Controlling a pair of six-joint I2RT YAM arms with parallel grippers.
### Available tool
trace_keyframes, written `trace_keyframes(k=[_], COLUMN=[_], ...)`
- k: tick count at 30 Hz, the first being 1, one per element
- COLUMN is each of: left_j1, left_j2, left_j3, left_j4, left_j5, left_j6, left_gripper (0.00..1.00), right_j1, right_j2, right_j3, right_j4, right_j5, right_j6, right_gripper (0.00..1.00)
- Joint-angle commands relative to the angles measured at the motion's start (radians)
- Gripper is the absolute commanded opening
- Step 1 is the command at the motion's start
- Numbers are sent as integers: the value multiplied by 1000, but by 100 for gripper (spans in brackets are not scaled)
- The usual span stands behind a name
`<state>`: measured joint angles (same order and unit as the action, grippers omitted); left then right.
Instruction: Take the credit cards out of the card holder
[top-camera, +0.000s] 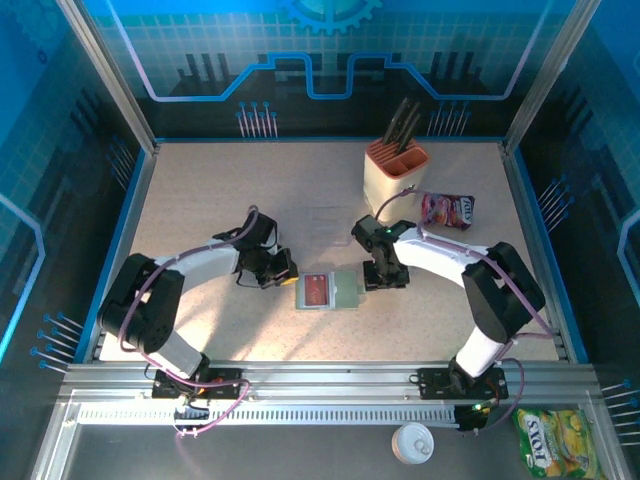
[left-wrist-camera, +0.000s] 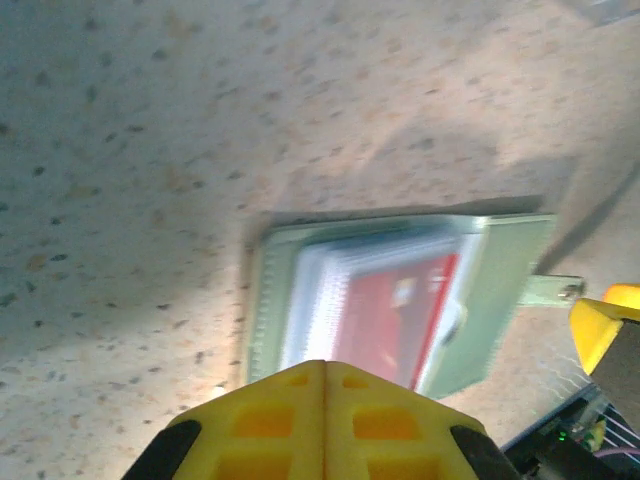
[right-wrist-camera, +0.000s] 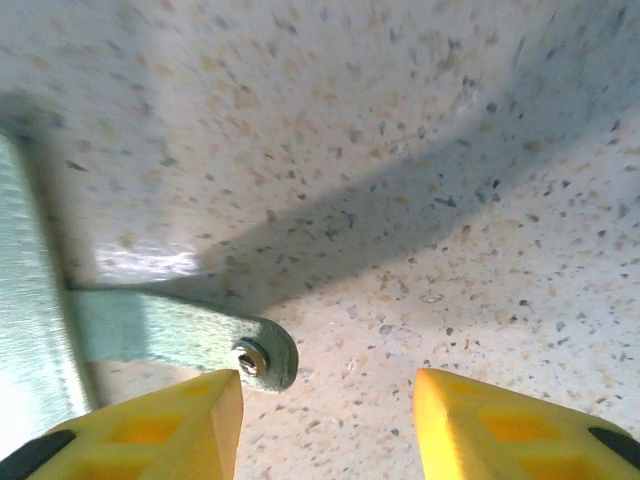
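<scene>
The card holder (top-camera: 344, 290) lies open with the red credit card face up, so the robot's right gripper keeps heading toward that card (top-camera: 316, 290) until its open fingers get to it.
The grey-green card holder (top-camera: 345, 293) lies open on the table between the two grippers. A red credit card (top-camera: 316, 291) sits on top in its left half. In the left wrist view the red credit card (left-wrist-camera: 400, 305) sits in a stack of clear plastic sleeves inside the card holder (left-wrist-camera: 500, 290). My left gripper (left-wrist-camera: 325, 366) is shut with nothing in it, just at the holder's near edge. The closing tab (right-wrist-camera: 180, 330) with its metal snap lies flat by my right gripper's left finger. My right gripper (right-wrist-camera: 328, 385) is open above bare table, at the holder's right edge (top-camera: 385, 278).
A cream knife block (top-camera: 393, 175) stands at the back, and a pink snack packet (top-camera: 448, 210) lies to its right. A yellow packet (top-camera: 558, 440) and a white lid (top-camera: 412, 442) lie off the table at the front right. Blue walls enclose the table.
</scene>
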<state>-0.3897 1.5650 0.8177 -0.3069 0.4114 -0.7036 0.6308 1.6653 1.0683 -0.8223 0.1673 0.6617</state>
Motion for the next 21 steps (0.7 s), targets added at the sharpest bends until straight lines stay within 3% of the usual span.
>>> trace_keyframes(k=[1,7,15,21], left_j1=[3,-15,-38,-57], left_j2=[-38,-52,-18,1], left_j3=[23,1,-31,-41], left_j4=[-35,-20,66,104], left_j5=[17,36,79,87], left_j6=[12,-4,-49,-68], left_gripper=[8,9,8,7], right_j1=[6,46,77,78], right_j2=[-46,-50,-2,29], right_j3=[58,105,67,31], right_j4=[-58,-15,225,292], right_j5=[-7,-99,-360,-414], right_j6=[-4,5,47,49], right_gripper=[50,50,47,43])
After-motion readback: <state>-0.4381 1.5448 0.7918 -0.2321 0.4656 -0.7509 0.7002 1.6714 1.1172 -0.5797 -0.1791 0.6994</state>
